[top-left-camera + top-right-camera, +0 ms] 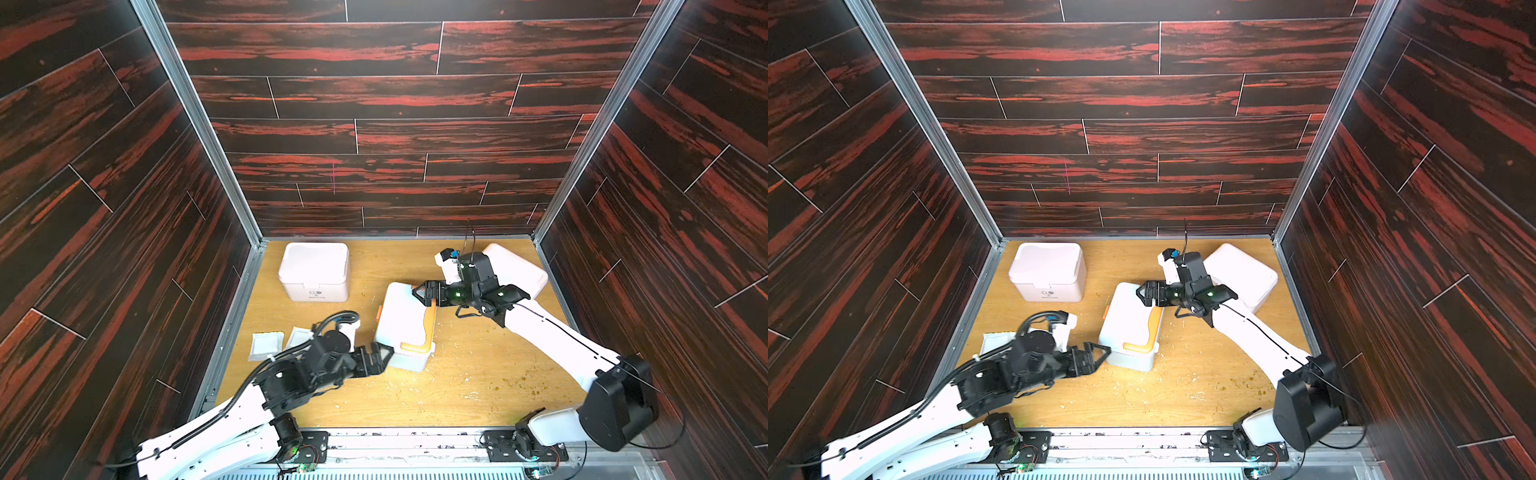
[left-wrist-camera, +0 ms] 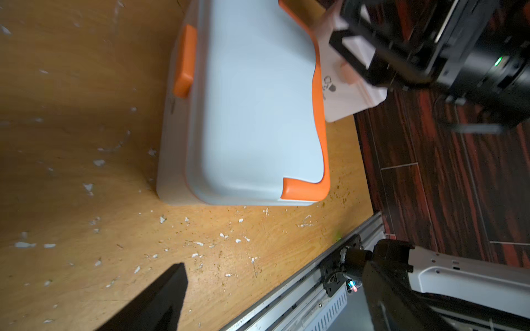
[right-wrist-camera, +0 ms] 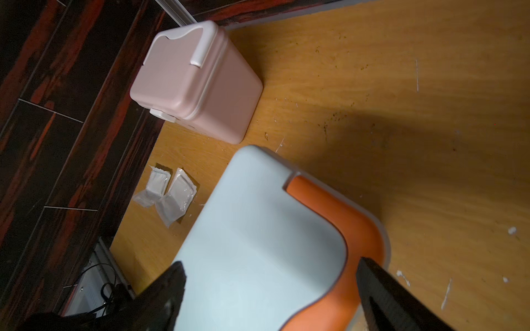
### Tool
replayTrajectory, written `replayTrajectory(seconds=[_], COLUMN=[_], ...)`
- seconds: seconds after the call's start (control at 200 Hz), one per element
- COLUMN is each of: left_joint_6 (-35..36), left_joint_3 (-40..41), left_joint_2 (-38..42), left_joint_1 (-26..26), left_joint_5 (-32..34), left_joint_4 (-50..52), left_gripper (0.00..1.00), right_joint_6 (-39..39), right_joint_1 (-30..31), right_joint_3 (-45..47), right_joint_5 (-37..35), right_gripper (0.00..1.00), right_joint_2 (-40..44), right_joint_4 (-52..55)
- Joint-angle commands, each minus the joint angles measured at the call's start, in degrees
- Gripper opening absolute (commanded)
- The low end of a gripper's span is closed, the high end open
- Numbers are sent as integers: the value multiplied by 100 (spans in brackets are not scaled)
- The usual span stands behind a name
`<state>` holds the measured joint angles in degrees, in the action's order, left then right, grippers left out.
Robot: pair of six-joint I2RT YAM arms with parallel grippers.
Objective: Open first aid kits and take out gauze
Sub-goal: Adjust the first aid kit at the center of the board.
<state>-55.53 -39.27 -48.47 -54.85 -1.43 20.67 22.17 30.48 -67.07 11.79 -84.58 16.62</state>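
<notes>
Next, I turn the kit's far end [image 1: 402, 289] around with my right gripper until the orange handle faces me, because the pale blue first aid kit [image 1: 402, 317] lies end-on to me.
The pale blue first aid kit [image 1: 405, 326] with its orange handle [image 1: 430, 320] lies shut mid-table. My right gripper [image 1: 424, 293] hovers open over its far end; in the right wrist view the gripper [image 3: 271, 266] straddles the lid and handle without gripping. My left gripper [image 1: 380, 357] is open at the kit's near-left corner; both fingertips show in the left wrist view. A pinkish-white kit [image 1: 314, 270] stands shut at the back left. Another kit [image 1: 515, 270] lies at the back right, partly behind my right arm. Two gauze packets [image 1: 266, 345] [image 1: 300, 336] lie at the left.
The wooden table [image 1: 478, 374] is strewn with white flecks and crumbs. Dark wood-patterned walls close in the left, back and right. A metal rail [image 1: 395, 440] with the arm bases runs along the front edge.
</notes>
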Motion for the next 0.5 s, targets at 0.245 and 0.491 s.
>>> replayTrajectory(seconds=[0.245,0.491], left_joint_6=[-70,-140], left_joint_3=[-142,-10], left_joint_2=[-1420,-1656], left_joint_1=[-312,-50], left_joint_5=[-40,544], left_joint_4=[-1213,-1502], left_gripper=[100,100], right_joint_6=[-660,-560], right_joint_1=[-320,-332], right_joint_3=[-790,-625], right_joint_5=[445,1154], right_gripper=[92,88], right_joint_2=[-1166,-1195], right_joint_4=[286,359])
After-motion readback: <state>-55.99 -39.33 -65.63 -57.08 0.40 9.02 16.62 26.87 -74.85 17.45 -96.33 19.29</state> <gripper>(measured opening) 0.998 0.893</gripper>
